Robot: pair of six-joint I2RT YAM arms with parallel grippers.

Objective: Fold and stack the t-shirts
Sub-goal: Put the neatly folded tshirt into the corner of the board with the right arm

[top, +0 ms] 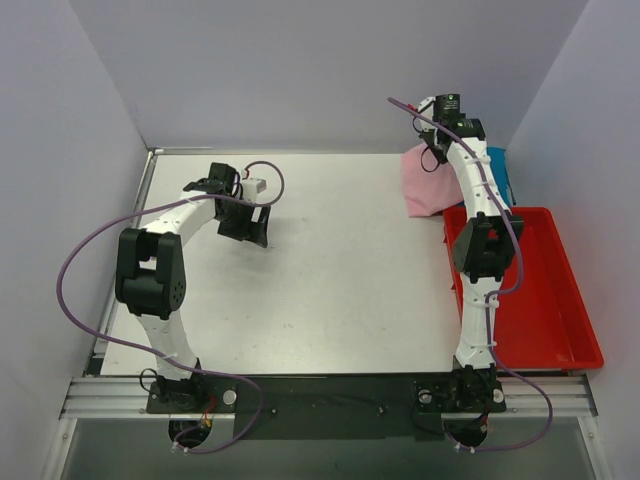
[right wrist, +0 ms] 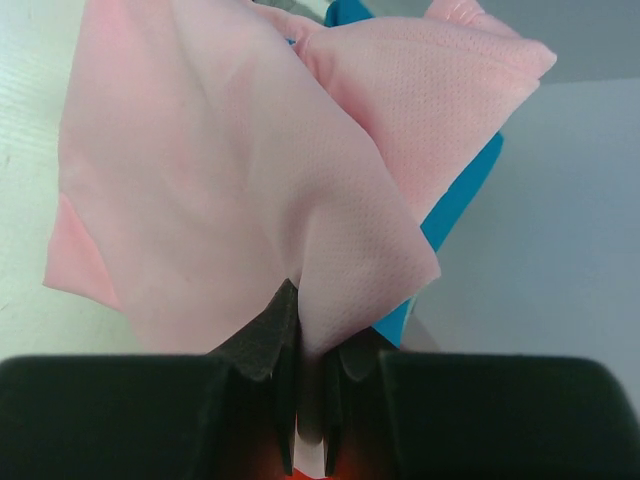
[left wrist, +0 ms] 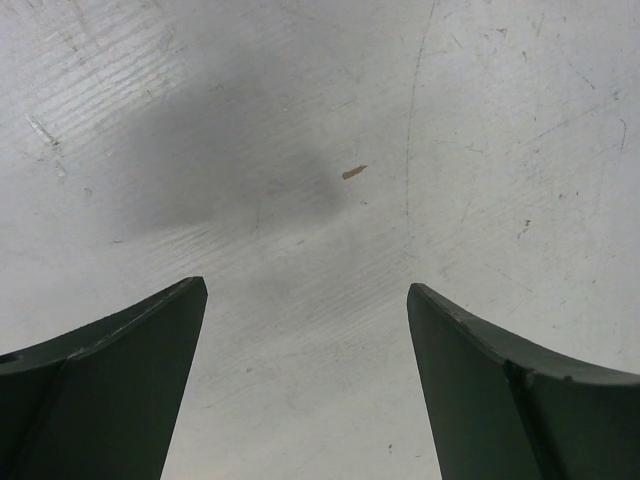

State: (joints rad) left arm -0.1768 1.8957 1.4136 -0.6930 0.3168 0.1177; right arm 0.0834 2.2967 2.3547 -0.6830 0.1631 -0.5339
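Note:
I should pull the light pink t-shirt (top: 427, 188) across with my right gripper until both t-shirts line up before it lets go, because it hangs over the teal blue t-shirt with a piece of the teal blue t-shirt still open (top: 499, 174).
The light pink t-shirt (top: 425, 182) hangs bunched at the back right of the table, lifted by my right gripper (top: 437, 150). In the right wrist view the gripper (right wrist: 312, 345) is shut on a fold of the pink t-shirt (right wrist: 230, 170). The teal blue t-shirt (right wrist: 455, 205) shows behind it; in the top view only a strip of it (top: 499, 165) shows beside the right arm. My left gripper (top: 252, 222) is open and empty over bare table at the back left, with its fingers (left wrist: 120, 380) wide apart above the surface.
A red plastic tray (top: 545, 300) lies along the right edge of the table, under the right arm. Grey walls close the back and both sides. A small speck (left wrist: 353, 172) lies on the table (top: 330, 280) under the left gripper.

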